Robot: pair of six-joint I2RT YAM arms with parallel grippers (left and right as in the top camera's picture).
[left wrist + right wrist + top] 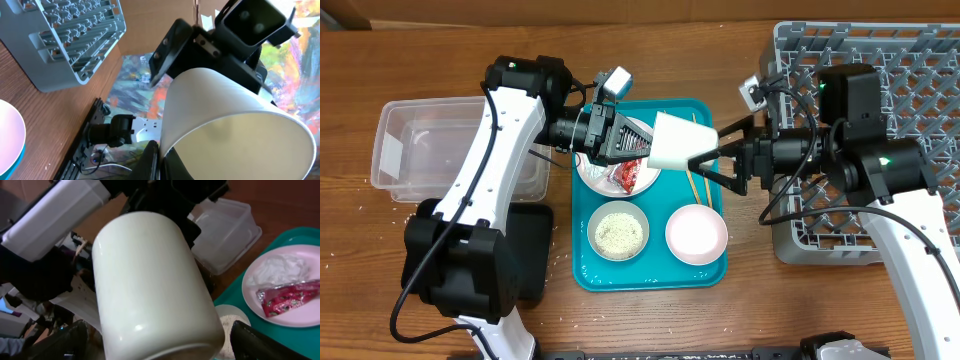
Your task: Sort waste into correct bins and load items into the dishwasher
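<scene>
My left gripper should first move the red wrapper [627, 178] to the clear tub [415, 150] once my right gripper takes the cup, because the wrapper is on the white plate.
My left gripper [645, 145] is shut on the rim of the small white cup [672, 140], one finger inside and one outside [161, 160], and holds it tilted on its side above the teal tray. My right gripper [705, 150] is open, with a finger on each side of the cup's base [160, 345] and gaps to the cup [150, 280]. The white plate [603, 178] carries the red wrapper [626, 178] and the white tissue wad [280, 269]. One bowl [620, 233] holds rice and another bowl [696, 235] is empty. The chopsticks [695, 183] lie on the tray to the right of the plate.
The grey dish rack [880, 60] stands at the right, partly under my right arm. The clear tub [450, 150] is at the left, with the black tray [532, 250] below it, mostly hidden by my left arm's base. The teal tray [650, 272] holds the dishes.
</scene>
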